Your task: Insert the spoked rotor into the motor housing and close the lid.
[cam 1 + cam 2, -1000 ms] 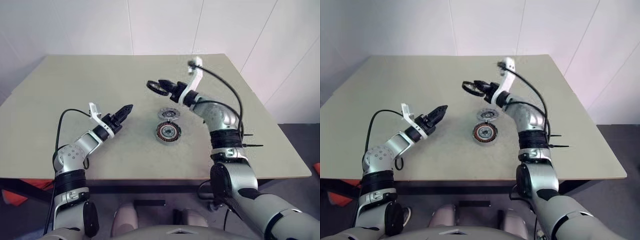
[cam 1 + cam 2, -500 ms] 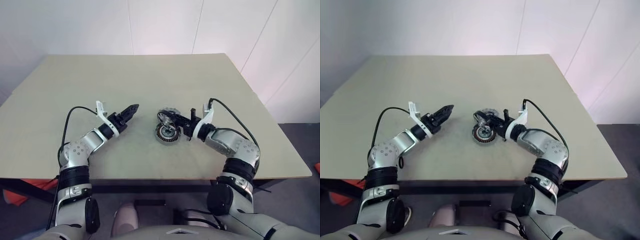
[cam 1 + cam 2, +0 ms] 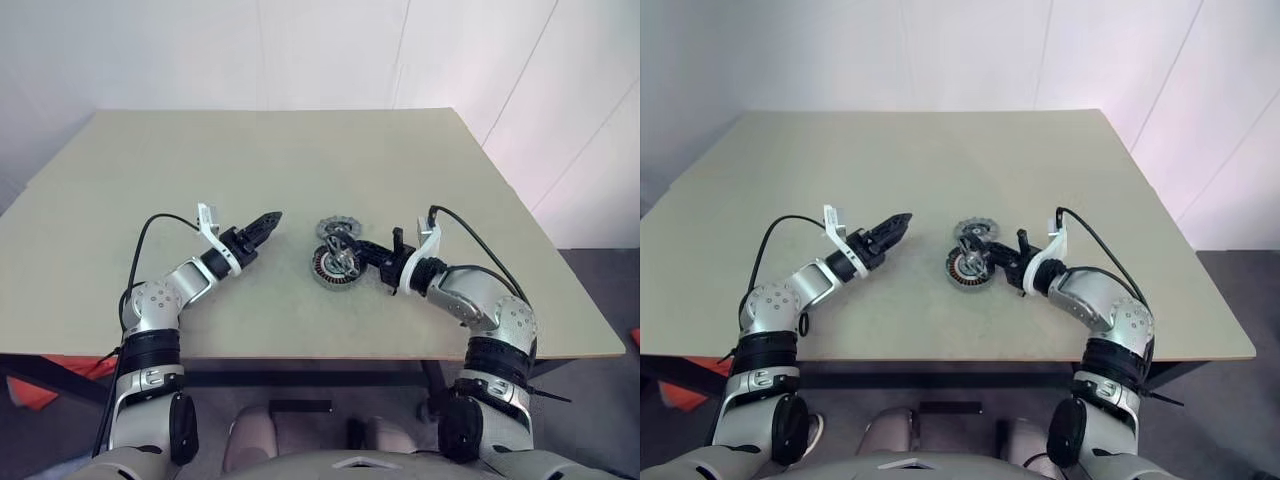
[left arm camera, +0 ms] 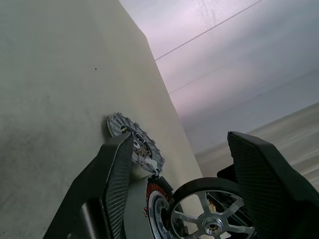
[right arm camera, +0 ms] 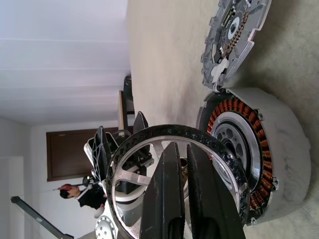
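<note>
Brass ridges (image 4: 212, 205) shine between the silver spokes, so I expect a brass stem with teeth to stand out from the middle of the spoked rotor's hidden side (image 4: 213, 226).
The motor housing (image 3: 333, 270), a round puck with coppery windings (image 5: 223, 112), lies on the table's middle. Just behind it, touching its rim, the grey ribbed lid (image 3: 338, 230) lies flat. My right gripper (image 3: 350, 256) is shut on the spoked rotor (image 5: 130, 164), gripping the shaft at its hub. It holds the rotor tilted on edge, close over the housing's near side; I cannot tell whether they touch. My left gripper (image 3: 268, 220) hovers level to the left of the housing, open, with nothing between its fingers (image 4: 117, 184). The left wrist view looks past them at the rotor (image 4: 209, 211).
The beige table (image 3: 200, 160) spreads bare around the parts, with its front edge near my arms and its right edge beyond my right elbow. A white wall stands behind. A small distant person (image 5: 79, 193) appears in the right wrist view.
My right arm has come down and back from above the far side of the lid, rolling its wrist, and brought the rotor close over the housing. The left gripper has moved a little to the right, toward the housing.
</note>
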You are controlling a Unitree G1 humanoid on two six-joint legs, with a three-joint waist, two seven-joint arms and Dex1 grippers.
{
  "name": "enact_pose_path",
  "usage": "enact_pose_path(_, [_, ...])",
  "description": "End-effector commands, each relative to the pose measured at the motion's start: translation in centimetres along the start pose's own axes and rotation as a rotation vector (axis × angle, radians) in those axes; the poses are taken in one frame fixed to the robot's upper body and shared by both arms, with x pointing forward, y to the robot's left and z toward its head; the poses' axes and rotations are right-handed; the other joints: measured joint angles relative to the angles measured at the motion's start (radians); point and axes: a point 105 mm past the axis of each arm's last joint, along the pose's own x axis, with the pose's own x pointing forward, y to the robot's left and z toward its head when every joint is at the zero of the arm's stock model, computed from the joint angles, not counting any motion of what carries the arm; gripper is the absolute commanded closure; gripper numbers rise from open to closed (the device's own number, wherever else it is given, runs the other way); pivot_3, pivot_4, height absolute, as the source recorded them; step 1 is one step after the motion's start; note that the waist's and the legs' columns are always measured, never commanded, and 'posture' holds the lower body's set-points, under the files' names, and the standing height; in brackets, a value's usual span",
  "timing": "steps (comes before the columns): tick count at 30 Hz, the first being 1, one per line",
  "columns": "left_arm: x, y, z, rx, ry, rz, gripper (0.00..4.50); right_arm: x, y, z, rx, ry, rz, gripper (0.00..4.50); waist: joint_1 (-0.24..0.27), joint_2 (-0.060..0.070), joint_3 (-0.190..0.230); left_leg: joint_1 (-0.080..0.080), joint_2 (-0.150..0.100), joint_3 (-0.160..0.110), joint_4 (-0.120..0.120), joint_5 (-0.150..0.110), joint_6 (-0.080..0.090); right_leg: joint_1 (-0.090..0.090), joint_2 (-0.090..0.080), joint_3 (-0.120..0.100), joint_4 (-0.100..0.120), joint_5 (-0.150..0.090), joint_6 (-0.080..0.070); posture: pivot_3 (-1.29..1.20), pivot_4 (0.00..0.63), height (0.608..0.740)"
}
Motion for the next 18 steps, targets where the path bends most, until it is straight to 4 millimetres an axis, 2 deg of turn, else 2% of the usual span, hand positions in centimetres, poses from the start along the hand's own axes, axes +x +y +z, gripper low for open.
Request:
enact_pose_path(1, [0.2, -1.0, 0.9, 0.045, -0.016, -0.032, 1.29, 0.1, -0.1, -0.1, -0.024, 0.008, -0.034, 4.48, 0.001, 0.000, 0.000, 0.000, 0.000, 0.000, 0.000, 0.000, 0.000, 0.000, 0.000, 0.000, 0.000, 0.000, 0.000, 0.00, 0.000, 0.740])
enact_pose_path(4, [0.2, -1.0, 0.8, 0.045, -0.018, -0.029, 1.29, 0.1, 0.4, 0.2, -0.047, -0.001, -0.022, 3.78, 0.002, 0.000, 0.000, 0.000, 0.000, 0.000, 0.000, 0.000, 0.000, 0.000, 0.000, 0.000, 0.000, 0.000, 0.000, 0.00, 0.000, 0.740])
enact_pose_path(8, [0.1, -0.9, 0.7, 0.044, -0.018, -0.025, 1.29, 0.0, 1.4, 0.9, -0.083, -0.037, 0.000, 2.46, 0.002, 0.000, 0.000, -0.001, 0.000, 0.000, 0.000, 0.000, 0.000, -0.001, 0.000, 0.000, 0.000, 0.001, 0.002, 0.00, 0.000, 0.740])
enact_pose_path(18, [0.2, -0.9, 0.6, 0.040, -0.015, -0.024, 1.29, -0.4, 3.4, 2.2, -0.182, -0.101, 0.060, 2.46, 0.014, 0.000, 0.000, -0.002, 0.000, -0.001, 0.001, 0.000, 0.000, -0.001, 0.000, 0.000, 0.000, 0.001, 0.002, 0.00, 0.000, 0.740])
